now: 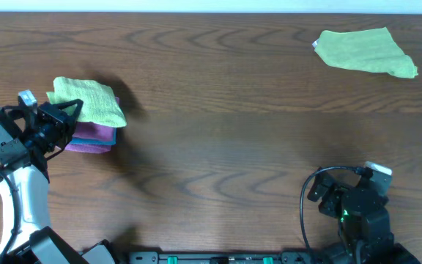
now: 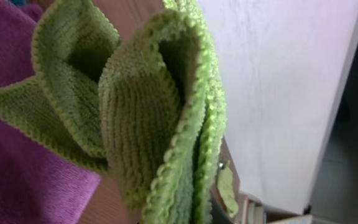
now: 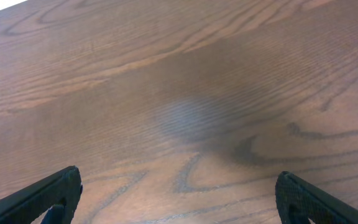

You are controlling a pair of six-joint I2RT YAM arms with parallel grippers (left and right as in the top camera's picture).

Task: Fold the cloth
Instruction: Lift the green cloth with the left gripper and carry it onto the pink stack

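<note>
The lime-green cloth's folded end (image 1: pixel 118 115) goes just beyond the pink cloth (image 1: pixel 94 133), so my left gripper should go on pulling it back until the lime-green cloth's end is on top, and then let go.
The cloth (image 1: pixel 92 101) is lime-green and hangs folded in layers above a stack of folded pink cloths with a blue one between them (image 1: pixel 94 136) at the left of the table. My left gripper (image 1: pixel 75 111) is shut on the near edge of the cloth. In the left wrist view the cloth's folded layers (image 2: pixel 148 106) fill the middle of the frame and hide the fingers, and the pink cloth (image 2: pixel 17 162) lies beneath. My right gripper (image 3: pixel 179 190) stands wide open over bare wood at the front right, with nothing between its fingers.
A second, slightly duller green cloth (image 1: pixel 365 51) lies spread flat at the back right, a small white tag at its left corner. The right arm (image 1: pixel 357 209) rests near the front edge. A pale wall (image 2: pixel 278 87) lies beyond the table's far edge.
</note>
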